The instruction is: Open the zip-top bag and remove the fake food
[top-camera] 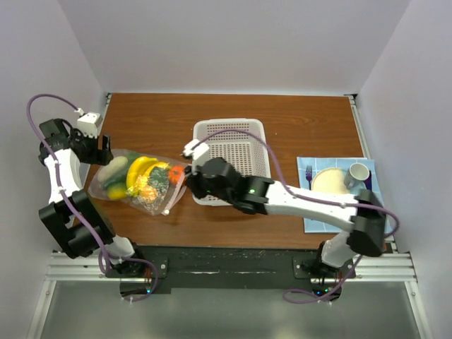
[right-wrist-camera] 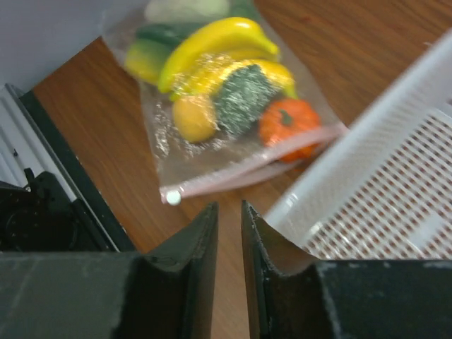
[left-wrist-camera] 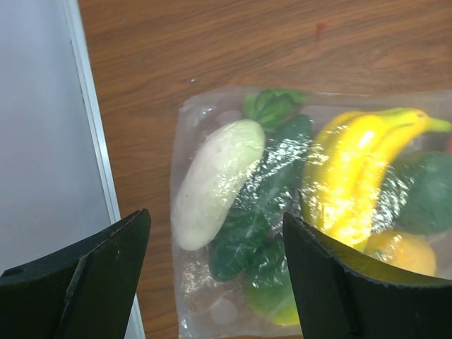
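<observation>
The bag's closed end (top-camera: 97,185) is lying loose under my left gripper. My left gripper should hold the whitish piece (top-camera: 112,170) tight through the bag before my right gripper pulls out the orange piece.
The clear zip-top bag (top-camera: 140,185) lies flat on the wooden table, left of the white basket. The fake food is inside it: a yellow banana (left-wrist-camera: 360,169), a whitish long piece (left-wrist-camera: 215,176), dark green pieces and an orange piece (right-wrist-camera: 288,121). The bag's pink zip strip (right-wrist-camera: 254,166) faces the basket, with a white slider (right-wrist-camera: 169,198) at its near end. My left gripper (left-wrist-camera: 215,236) is wide open over the bag's closed end, holding nothing. My right gripper (right-wrist-camera: 229,208) hovers just short of the zip strip, its jaws a narrow gap apart with nothing between them.
The white perforated basket (top-camera: 233,138) stands just right of the bag, its rim (right-wrist-camera: 367,134) close beside my right fingers. A blue mat at the right carries a beige plate (top-camera: 328,181), a purple fork and a cup (top-camera: 358,173). The white side wall (left-wrist-camera: 35,141) runs close along the bag's left.
</observation>
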Tool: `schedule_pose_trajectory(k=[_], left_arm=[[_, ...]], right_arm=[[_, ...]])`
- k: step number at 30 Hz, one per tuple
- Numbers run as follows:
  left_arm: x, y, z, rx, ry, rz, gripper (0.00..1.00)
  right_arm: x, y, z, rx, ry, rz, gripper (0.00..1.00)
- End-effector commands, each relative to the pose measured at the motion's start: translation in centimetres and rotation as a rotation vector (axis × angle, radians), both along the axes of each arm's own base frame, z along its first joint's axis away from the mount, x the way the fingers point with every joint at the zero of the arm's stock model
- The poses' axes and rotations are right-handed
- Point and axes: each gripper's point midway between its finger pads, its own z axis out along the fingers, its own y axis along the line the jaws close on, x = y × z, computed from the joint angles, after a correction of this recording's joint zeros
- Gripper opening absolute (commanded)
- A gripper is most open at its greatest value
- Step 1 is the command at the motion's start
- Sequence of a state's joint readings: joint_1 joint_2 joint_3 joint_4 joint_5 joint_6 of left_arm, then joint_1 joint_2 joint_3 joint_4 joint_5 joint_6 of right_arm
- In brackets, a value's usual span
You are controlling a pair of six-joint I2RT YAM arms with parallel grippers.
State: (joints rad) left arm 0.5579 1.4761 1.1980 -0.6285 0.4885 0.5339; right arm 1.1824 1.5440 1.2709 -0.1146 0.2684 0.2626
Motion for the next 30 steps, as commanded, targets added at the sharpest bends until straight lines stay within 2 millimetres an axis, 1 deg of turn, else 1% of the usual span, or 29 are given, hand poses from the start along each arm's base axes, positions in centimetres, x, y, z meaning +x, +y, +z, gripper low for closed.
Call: schedule_pose_trajectory(k=[1,3,4,5,6,7,8,9,10,12,13,15,17,18,19,20,21,22,23,24,25,26,28,30], left_arm=[[2.2,2.7,-0.5,0.031,-0.047,0.128,0.82],[2.8,3.0,-0.8,0.015,-0.054,0.144,0.84],[3.0,3.0,-1.5,0.005,-0.04,0.142,0.85],[3.2,3.1,-1.8,0.001,-0.034,0.142,0.85],[3.4,3.2,-2.0,-0.006,-0.028,0.141,0.86],[3.5,3.2,-3.0,-0.017,-0.005,0.14,0.86],[3.6,3.2,-3.3,-0.026,0.003,0.135,0.86],[3.6,3.0,-3.8,-0.035,0.015,0.129,0.87],[3.5,2.7,-4.8,-0.059,0.04,0.121,0.87],[3.2,2.3,-6.0,-0.076,0.067,0.1,0.87],[2.9,2.0,-6.9,-0.093,0.088,0.088,0.86],[2.4,1.7,-8.3,-0.097,0.12,0.071,0.86],[1.8,1.3,-9.7,-0.099,0.154,0.05,0.83],[1.6,1.2,-10.1,-0.096,0.164,0.042,0.81],[1.6,1.1,-10.5,-0.09,0.174,0.037,0.76],[1.5,0.9,-10.9,-0.084,0.176,0.025,0.74],[1.6,0.7,-11.0,-0.079,0.176,0.019,0.75],[1.7,0.5,-11.2,-0.077,0.176,0.017,0.75],[1.8,0.0,-11.2,-0.076,0.178,0.004,0.74],[1.9,-0.2,-11.3,-0.078,0.181,-0.001,0.72],[2.1,-0.3,-11.3,-0.069,0.181,0.001,0.7],[2.2,-0.6,-11.2,-0.067,0.18,-0.008,0.69],[2.5,-0.7,-11.0,-0.048,0.172,-0.015,0.64],[2.8,-0.9,-10.6,-0.024,0.16,-0.027,0.61]], right_arm=[[0.5,6.1,-0.9,0.037,-0.03,0.151,0.27],[1.4,6.8,-2.3,0.006,-0.027,0.139,0.27],[1.9,7.2,-3.6,-0.016,-0.016,0.131,0.29],[2.5,7.1,-4.4,-0.025,-0.004,0.121,0.3],[2.8,6.6,-5.4,-0.05,0.015,0.11,0.3],[3.0,6.2,-6.5,-0.069,0.03,0.098,0.31],[3.7,5.5,-7.4,-0.077,0.047,0.075,0.31],[3.9,5.1,-7.8,-0.08,0.051,0.063,0.31],[4.0,4.0,-9.4,-0.113,0.066,0.046,0.31],[4.6,2.9,-9.8,-0.126,0.068,0.021,0.31],[4.6,2.3,-10.6,-0.145,0.075,0.015,0.31],[4.8,1.2,-10.7,-0.163,0.074,-0.001,0.31],[4.7,0.2,-11.3,-0.185,0.074,-0.012,0.31],[4.6,-0.2,-11.1,-0.186,0.072,-0.016,0.31],[4.5,-0.7,-11.5,-0.198,0.077,-0.02,0.31],[4.3,-0.8,-11.6,-0.198,0.077,-0.017,0.31],[4.2,-0.7,-11.5,-0.188,0.072,-0.013,0.32],[4.3,-0.6,-11.5,-0.19,0.073,-0.009,0.35],[4.2,-0.2,-11.7,-0.193,0.073,0.006,0.39],[4.1,0.1,-12.0,-0.207,0.084,0.024,0.47],[4.5,1.0,-12.4,-0.22,0.085,0.028,0.5],[4.8,1.2,-12.7,-0.233,0.083,0.03,0.52],[5.2,2.2,-13.5,-0.24,0.087,0.039,0.61],[5.9,2.8,-13.6,-0.239,0.064,0.034,0.67]])
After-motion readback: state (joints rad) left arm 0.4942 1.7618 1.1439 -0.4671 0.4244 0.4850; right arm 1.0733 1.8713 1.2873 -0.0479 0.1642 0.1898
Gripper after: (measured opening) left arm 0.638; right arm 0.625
